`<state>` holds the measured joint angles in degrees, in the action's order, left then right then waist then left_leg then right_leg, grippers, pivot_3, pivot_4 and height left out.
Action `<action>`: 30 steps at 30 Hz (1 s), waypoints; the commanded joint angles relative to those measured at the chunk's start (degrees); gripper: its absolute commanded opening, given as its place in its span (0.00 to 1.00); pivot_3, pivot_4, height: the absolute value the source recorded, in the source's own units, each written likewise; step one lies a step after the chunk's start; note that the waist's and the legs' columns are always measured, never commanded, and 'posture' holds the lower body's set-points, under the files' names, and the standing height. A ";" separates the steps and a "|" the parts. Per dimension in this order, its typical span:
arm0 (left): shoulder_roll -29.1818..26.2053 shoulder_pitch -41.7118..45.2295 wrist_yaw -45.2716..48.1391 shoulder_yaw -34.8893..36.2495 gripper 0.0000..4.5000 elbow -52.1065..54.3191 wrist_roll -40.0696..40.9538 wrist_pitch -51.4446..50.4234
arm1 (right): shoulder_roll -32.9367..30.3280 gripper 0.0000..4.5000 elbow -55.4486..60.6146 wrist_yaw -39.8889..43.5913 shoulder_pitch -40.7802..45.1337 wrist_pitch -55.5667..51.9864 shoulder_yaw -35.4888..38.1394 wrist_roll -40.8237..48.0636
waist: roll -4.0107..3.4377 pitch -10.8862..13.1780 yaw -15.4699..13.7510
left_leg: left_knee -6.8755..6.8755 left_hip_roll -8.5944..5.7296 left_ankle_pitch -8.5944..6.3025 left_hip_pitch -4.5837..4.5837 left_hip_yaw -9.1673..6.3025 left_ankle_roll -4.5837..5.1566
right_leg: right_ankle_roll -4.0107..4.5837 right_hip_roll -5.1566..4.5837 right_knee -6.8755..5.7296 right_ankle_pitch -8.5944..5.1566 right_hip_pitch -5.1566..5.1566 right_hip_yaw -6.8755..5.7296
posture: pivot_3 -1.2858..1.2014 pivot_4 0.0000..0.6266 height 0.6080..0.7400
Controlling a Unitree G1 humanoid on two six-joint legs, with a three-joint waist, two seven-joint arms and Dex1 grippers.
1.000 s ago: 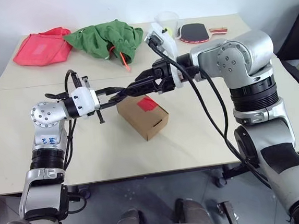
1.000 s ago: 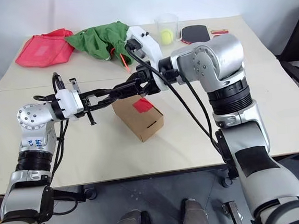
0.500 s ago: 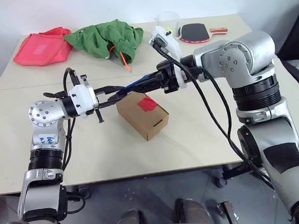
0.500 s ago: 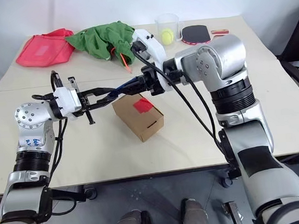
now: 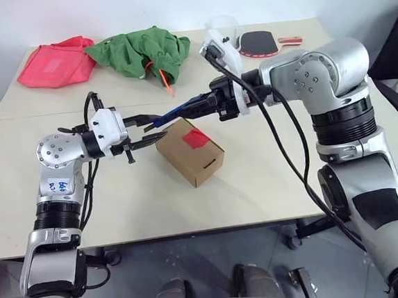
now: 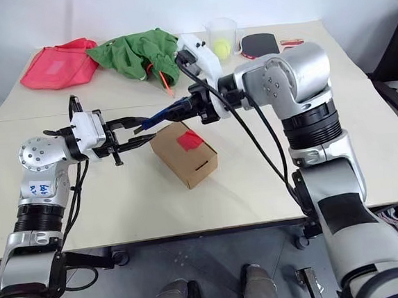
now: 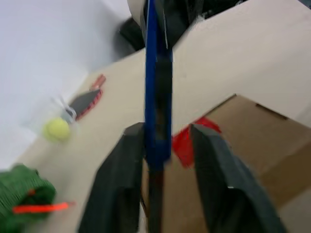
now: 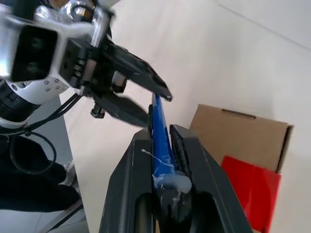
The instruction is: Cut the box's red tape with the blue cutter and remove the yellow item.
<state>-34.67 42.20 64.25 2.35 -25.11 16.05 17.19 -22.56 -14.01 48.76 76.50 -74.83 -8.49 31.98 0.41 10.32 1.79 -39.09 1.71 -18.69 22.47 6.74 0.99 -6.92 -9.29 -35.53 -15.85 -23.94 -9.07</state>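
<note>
The blue cutter's blade [image 5: 149, 127] sits within my left gripper's fingers, so next my right gripper needs to draw the cutter away, and then my left gripper will steady the box's top [image 5: 173, 137] while my right gripper cuts.
The brown box [image 5: 189, 153] lies closed on the table with the red tape [image 5: 196, 137] on its top. Just above its far-left corner the blue cutter [image 5: 175, 111] is held level in the air. My right gripper [image 8: 159, 133] is shut on one end of the cutter [image 8: 158, 121]. My left gripper [image 7: 165, 128] faces it from the other side, open, with the cutter's [image 7: 156, 97] free end between its spread fingers [image 7: 218, 170].
At the back of the table lie a pink-red bag [image 5: 55, 62], a green cloth [image 5: 141, 51] with an orange-red stick [image 5: 165, 82], a clear cup holding a yellow-green ball [image 6: 222, 47], and a paddle [image 5: 259, 42]. A seam crosses the table behind the box.
My right gripper has closed on the blue cutter, and my left gripper, which held it before, has opened its fingers around it. Both arms have stayed nearly in place.
</note>
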 commanded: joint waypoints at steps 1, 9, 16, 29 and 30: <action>-1.16 0.53 -1.16 2.25 0.62 2.27 1.81 -3.12 | -0.95 0.04 1.10 0.35 2.42 1.52 2.19 0.36 | 0.00 0.00 0.00 | 0.00 0.00 0.00 0.00 0.00 0.00 | 0.00 0.00 0.01 0.00 0.00 0.01 | 0.52 0.24 1.00; -3.19 -0.43 -1.54 6.18 1.00 4.23 5.73 -12.03 | -2.06 0.04 1.36 -0.43 2.78 2.17 2.46 -0.04 | 0.00 0.00 0.00 | 0.00 0.00 0.00 0.00 0.00 0.00 | 0.00 0.00 0.00 0.00 0.00 0.01 | 0.52 0.24 1.00; -5.45 -2.06 0.22 9.42 1.00 5.18 9.32 -18.74 | -4.36 0.04 2.20 -2.27 2.04 2.25 3.54 -0.79 | 0.00 0.00 0.00 | 0.01 0.01 0.00 0.00 0.00 0.00 | 0.00 0.00 0.00 0.00 0.00 0.01 | 0.52 0.24 1.00; -5.53 1.55 7.71 3.33 0.82 2.35 8.15 -27.35 | -12.45 0.04 16.48 -9.62 -6.36 -1.27 7.29 -1.40 | 0.02 0.01 -0.17 | 0.03 0.00 0.00 0.03 0.03 -0.01 | 0.00 0.01 0.05 0.00 -0.02 0.02 | 0.52 0.24 1.00; -5.38 2.45 8.75 2.70 0.74 1.34 7.91 -27.47 | -12.53 0.04 18.12 -10.10 -7.03 -1.80 7.56 -1.10 | 0.02 0.01 -0.18 | 0.03 0.00 0.00 0.03 0.04 -0.01 | 0.00 0.01 0.05 0.00 -0.02 0.02 | 0.52 0.24 1.00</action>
<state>-39.65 42.95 71.18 5.40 -23.25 24.42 -10.62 -34.16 0.13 39.66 69.34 -76.26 -3.19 30.31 0.43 10.33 1.61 -39.06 1.70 -18.69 22.49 6.78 0.98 -6.92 -9.27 -35.48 -15.85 -23.96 -9.04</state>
